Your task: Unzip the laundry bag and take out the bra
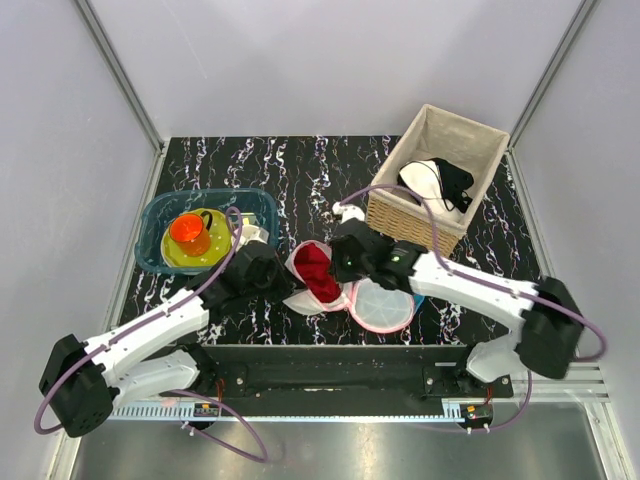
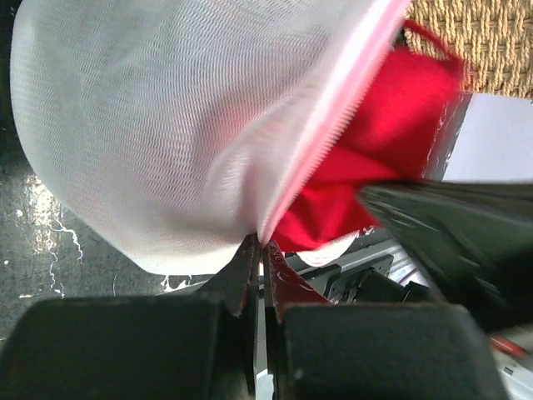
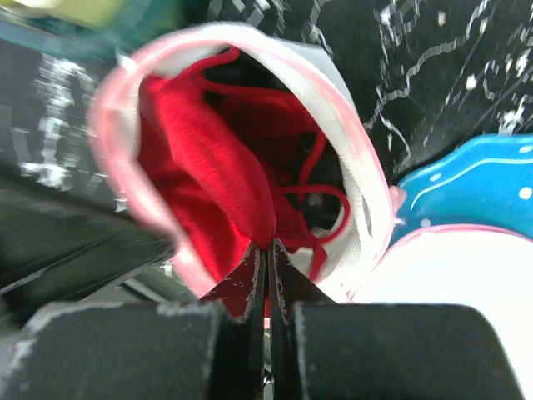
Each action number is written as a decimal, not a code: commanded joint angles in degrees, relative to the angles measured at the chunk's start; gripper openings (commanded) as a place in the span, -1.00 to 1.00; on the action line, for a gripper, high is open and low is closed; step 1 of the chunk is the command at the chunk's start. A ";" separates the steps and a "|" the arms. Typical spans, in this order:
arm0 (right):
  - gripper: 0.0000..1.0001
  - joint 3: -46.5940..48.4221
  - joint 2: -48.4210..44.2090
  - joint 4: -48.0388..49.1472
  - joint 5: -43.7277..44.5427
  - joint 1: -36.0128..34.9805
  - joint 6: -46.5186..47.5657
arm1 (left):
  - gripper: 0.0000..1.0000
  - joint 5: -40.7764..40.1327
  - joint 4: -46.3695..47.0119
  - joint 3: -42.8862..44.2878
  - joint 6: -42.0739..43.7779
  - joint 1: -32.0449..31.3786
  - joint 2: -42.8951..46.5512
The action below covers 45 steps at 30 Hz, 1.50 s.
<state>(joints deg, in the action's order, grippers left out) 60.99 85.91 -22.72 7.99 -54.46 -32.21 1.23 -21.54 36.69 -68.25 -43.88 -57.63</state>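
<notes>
My right gripper should go on pulling the red bra out until it hangs over the wicker basket (image 1: 448, 165), because my left gripper is holding the pink rim (image 1: 307, 291) open.
The white mesh laundry bag (image 1: 303, 281) with a pink zipper rim lies open at the table's front middle; one disc half (image 1: 381, 305) lies flat to the right. The red bra (image 1: 319, 270) sits inside the open half. My left gripper (image 2: 260, 243) is shut on the bag's pink rim (image 2: 329, 137), with mesh (image 2: 150, 125) bulging to the left. My right gripper (image 3: 268, 246) is shut on a fold of the red bra (image 3: 204, 158) inside the bag's opening (image 3: 354, 179). Red straps (image 3: 321, 200) loop beside it.
A wicker basket (image 1: 437, 178) at the back right holds a white-and-black bra (image 1: 436, 184). A teal tray (image 1: 160, 250) at the left holds a yellow plate and an orange cup (image 1: 188, 233). A blue plate (image 3: 466, 187) lies under the flat disc half.
</notes>
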 commanded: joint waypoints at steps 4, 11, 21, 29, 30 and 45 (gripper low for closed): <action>-1.00 6.58 -17.43 -1.62 0.89 0.23 1.62 | -1.00 -0.62 1.24 -1.71 -0.48 0.72 1.38; -1.00 20.10 -19.90 -5.05 8.67 1.02 8.55 | -1.00 -0.01 2.11 -2.14 -0.39 0.81 0.94; -1.00 35.50 -18.15 -5.84 7.48 17.27 15.59 | -1.00 0.17 0.71 -1.53 0.22 0.90 0.85; -1.00 49.46 -12.26 -8.04 8.63 26.31 17.62 | -1.00 0.70 0.62 -0.74 0.75 0.90 0.41; -1.00 50.70 -11.47 -8.74 7.75 29.55 17.36 | -1.00 0.79 0.54 -0.74 0.75 0.90 0.58; 0.30 59.76 8.72 -20.14 -1.82 54.19 9.88 | -1.00 1.40 -0.61 0.58 1.71 0.99 1.55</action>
<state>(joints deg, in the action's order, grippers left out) 119.20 89.36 -34.83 9.47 -1.87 -19.81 1.58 -22.92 35.00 -67.51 -43.20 -57.08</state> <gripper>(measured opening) 0.180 0.008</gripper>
